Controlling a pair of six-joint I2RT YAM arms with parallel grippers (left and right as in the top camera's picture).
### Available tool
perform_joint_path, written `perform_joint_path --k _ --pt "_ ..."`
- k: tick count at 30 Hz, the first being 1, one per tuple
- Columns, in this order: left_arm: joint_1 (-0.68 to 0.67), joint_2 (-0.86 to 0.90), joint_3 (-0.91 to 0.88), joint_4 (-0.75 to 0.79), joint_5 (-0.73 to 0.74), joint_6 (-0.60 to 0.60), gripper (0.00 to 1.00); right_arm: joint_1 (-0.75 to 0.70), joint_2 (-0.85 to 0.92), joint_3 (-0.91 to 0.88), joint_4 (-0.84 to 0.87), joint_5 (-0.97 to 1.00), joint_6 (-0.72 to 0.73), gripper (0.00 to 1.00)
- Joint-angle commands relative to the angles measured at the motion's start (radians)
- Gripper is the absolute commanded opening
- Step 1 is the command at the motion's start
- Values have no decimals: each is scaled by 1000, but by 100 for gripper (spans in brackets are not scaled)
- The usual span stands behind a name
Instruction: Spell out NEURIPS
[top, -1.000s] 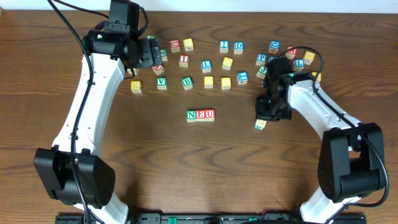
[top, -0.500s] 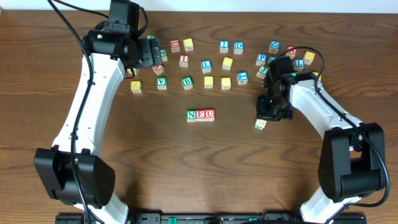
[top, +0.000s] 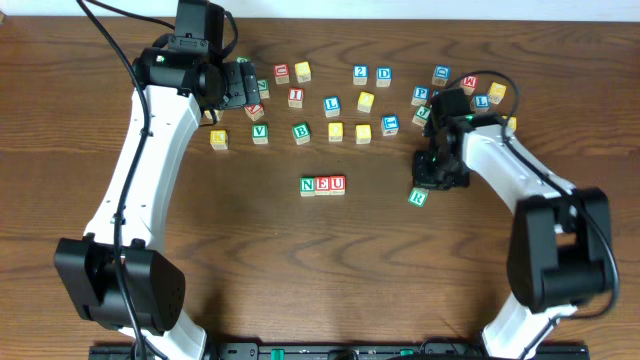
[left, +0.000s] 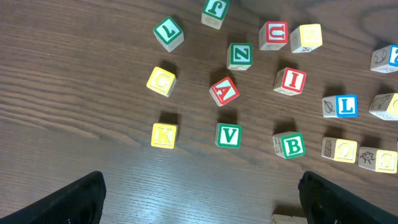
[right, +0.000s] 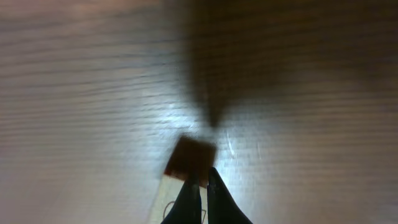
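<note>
My right gripper should use its closed fingers to nudge the R cube (top: 417, 197) straight before sliding it to the U cube (top: 338, 185), because the R cube lies crooked to the row.
Three pale cubes reading N, E, U (top: 322, 185) stand in a row mid-table. To their right a cube with a green R (top: 418, 196) lies flat on the wood. My right gripper (top: 428, 186) is shut, its tips at that cube's far edge. In the right wrist view the cube (right: 184, 163) is blurred under the closed fingertips (right: 194, 186), with nothing between them. A red I cube (top: 295, 97) and a blue P cube (top: 421, 95) sit in the back scatter. My left gripper (top: 243, 86) hangs open over the back-left cubes, with the I cube (left: 290, 81) ahead of it.
Loose cubes lie along the back: green V (left: 229, 135), green B (left: 290, 145), red A (left: 224, 91), yellow K (left: 164, 135), blue L (top: 331, 105), 2 (top: 360, 73), D (top: 384, 75), and several yellow ones. More cubes (top: 480, 95) crowd behind the right arm.
The cube at the right gripper's tips has tipped over from a tilted pose and now lies flat with its green R up. The left arm has not moved.
</note>
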Motion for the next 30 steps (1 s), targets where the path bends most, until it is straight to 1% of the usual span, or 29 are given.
perform_joint_path --k 1,8,11,15,20,23,27,30 --pt "3 5 17 -2 -13 14 98 -3 57 -26 3 26 -10 1" --pt "3 5 17 -2 -13 14 98 -4 59 -24 28 30 -10 1" --pt "3 5 17 -2 -13 14 98 -9 59 3 22 29 -10 1" --pt "3 5 17 -2 -13 14 98 -11 58 75 -45 21 -24 1" --pt "3 5 17 -2 -13 14 98 -7 55 200 -180 17 -48 1" --pt "3 5 17 -2 -13 14 98 2 48 262 -245 -53 -100 1" --pt "3 5 17 -2 -13 14 98 26 47 285 -305 -148 -134 1" --pt "3 5 17 -2 -13 14 98 53 48 275 -355 -164 -145 1"
